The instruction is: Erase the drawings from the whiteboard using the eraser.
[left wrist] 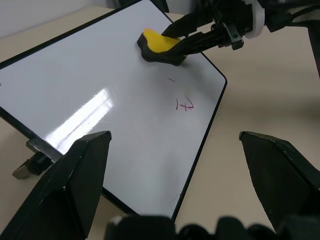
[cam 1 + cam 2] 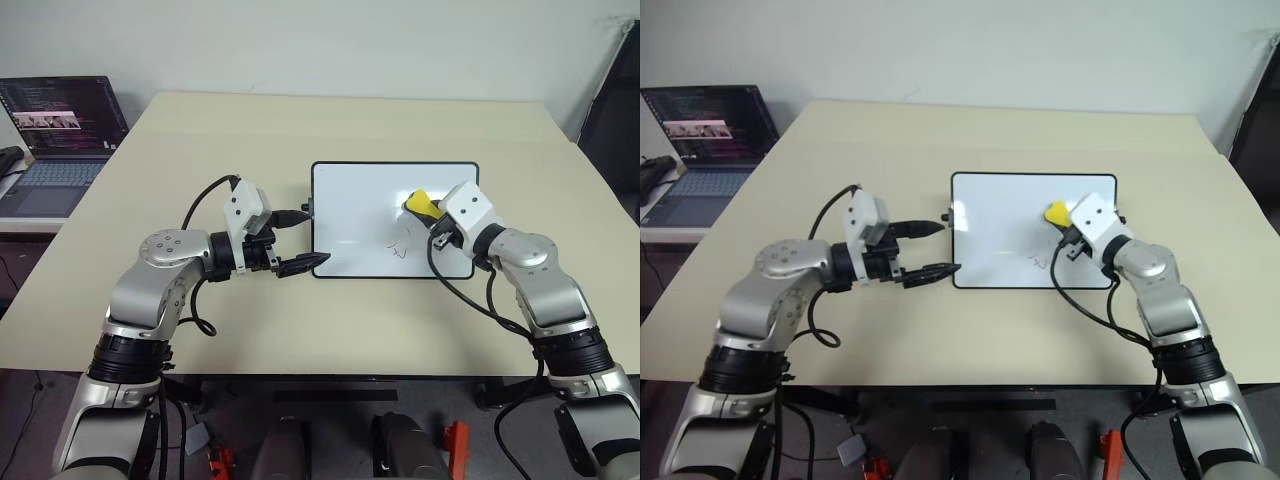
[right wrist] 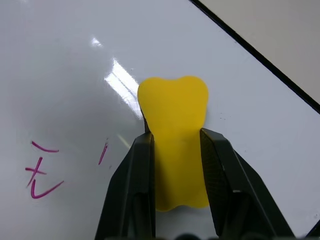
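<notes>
The yellow eraser (image 2: 422,203) is on clean board past the red drawing, so the robot's right gripper should sweep it back toward the robot over the remaining red strokes (image 2: 399,251).
The whiteboard (image 2: 350,200) lies flat on the tan table, black-framed and glossy. A small red drawing (image 2: 400,249) sits in its near right part; it also shows in the right wrist view as a scribble (image 3: 41,171) with a short stroke (image 3: 102,152) beside it. My right gripper (image 2: 427,211) is shut on the yellow eraser (image 2: 418,200), whose dark underside rests on the board just beyond the red marks. My left gripper (image 2: 304,240) is open at the board's left edge, one finger by the side knob (image 2: 309,208), the other near the front left corner.
An open laptop (image 2: 62,140) stands on a side desk at the far left. The tan table (image 2: 200,150) spreads wide around the board, its front edge close to me. A dark panel (image 2: 615,110) stands at the right.
</notes>
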